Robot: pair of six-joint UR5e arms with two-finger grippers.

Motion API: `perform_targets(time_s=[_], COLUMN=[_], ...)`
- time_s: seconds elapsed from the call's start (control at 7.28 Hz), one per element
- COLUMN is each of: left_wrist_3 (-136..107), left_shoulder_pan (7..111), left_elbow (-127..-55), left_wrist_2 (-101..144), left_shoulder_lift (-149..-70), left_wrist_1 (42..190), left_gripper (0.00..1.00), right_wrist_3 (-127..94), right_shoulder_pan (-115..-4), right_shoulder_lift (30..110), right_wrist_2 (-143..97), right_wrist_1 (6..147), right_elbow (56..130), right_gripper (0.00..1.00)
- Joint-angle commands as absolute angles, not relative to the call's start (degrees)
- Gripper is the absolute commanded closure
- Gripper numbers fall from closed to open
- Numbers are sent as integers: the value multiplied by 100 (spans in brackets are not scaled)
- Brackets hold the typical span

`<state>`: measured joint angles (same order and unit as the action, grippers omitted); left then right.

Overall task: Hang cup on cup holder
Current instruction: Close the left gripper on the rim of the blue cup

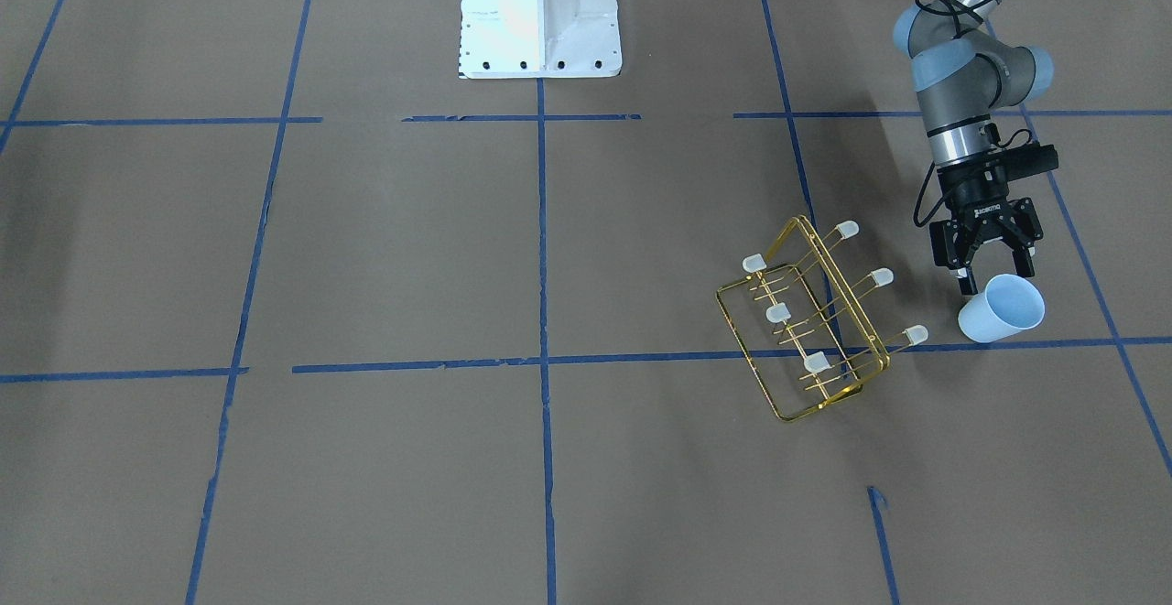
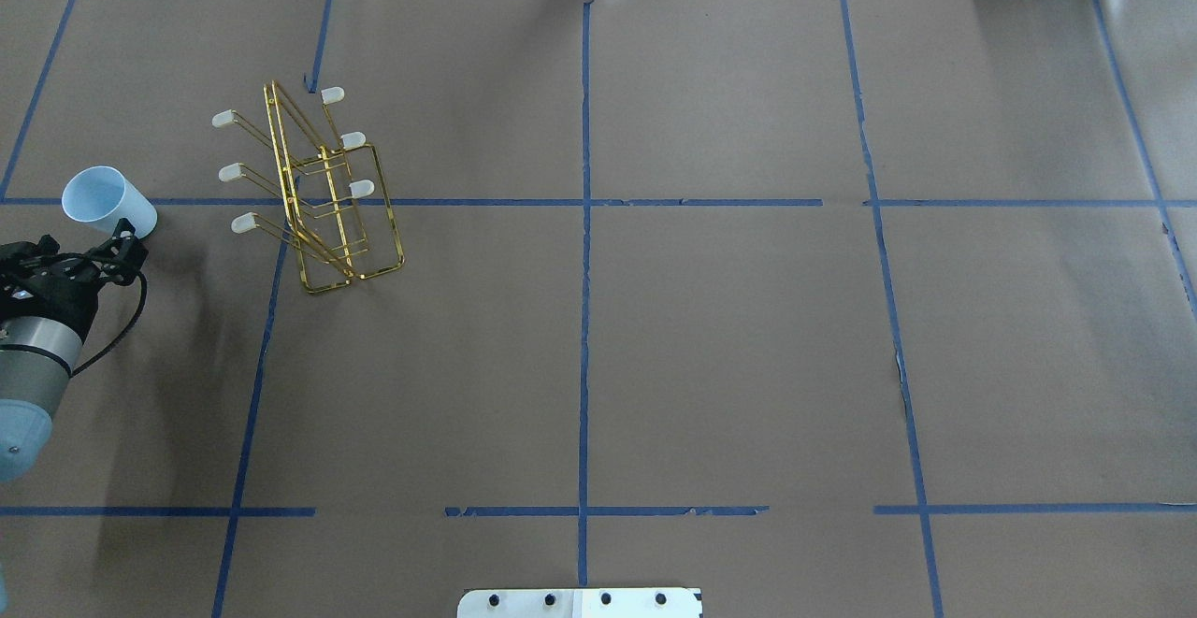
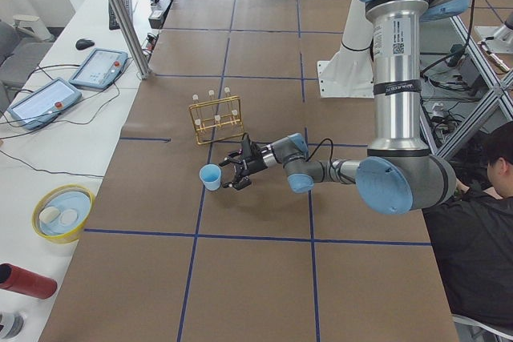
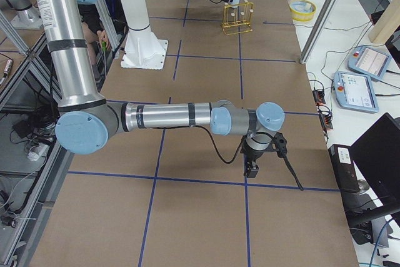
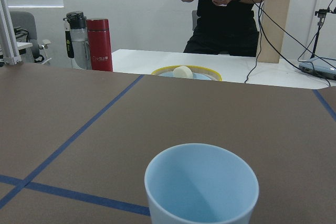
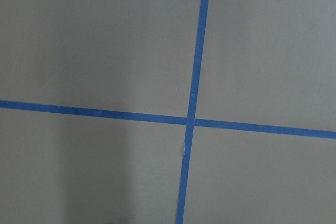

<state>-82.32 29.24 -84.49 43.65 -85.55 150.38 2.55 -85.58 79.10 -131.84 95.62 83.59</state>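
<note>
The cup holder's pegs lean outward, so once I flip the pale blue cup and lower it onto one, it will hang at a tilt, opening down.
The pale blue cup stands upright on the brown table, open end up, to the left of the gold wire cup holder from my side. My left gripper lies low and level, open, its fingertips right at the cup's near side. The frames do not show whether the fingers touch it. The left wrist view shows the cup close at the bottom centre, with no fingers in view. Overhead, the cup sits left of the holder, whose prongs are bare. My right gripper hangs over bare table far away; I cannot tell if it is open.
A yellow bowl, a red bottle and a dark bottle stand on the white bench beyond the table's end. An operator stands there. The robot's white base is at the table's middle near edge.
</note>
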Motion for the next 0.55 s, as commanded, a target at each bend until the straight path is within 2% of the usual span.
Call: perform_targets(time_s=[0.0,0.41], left_wrist_3=[-8192,-8191], left_shoulder_pan=[3085,3146], left_elbow=[-8227,-7981], left_wrist_2=[4465,4465], left_shoulder_lift=[-8753,-8973], left_wrist_1=[15038,15038], left_gripper=[0,0], right_wrist_3=[255,255], right_shoulder_pan=[-8561,-8561], right_shoulder_lift=[7910,7910], right_wrist_2=[-13184,-13184], right_wrist_1=[9562,9562], right_elbow=[8358,8358], right_gripper=[0,0])
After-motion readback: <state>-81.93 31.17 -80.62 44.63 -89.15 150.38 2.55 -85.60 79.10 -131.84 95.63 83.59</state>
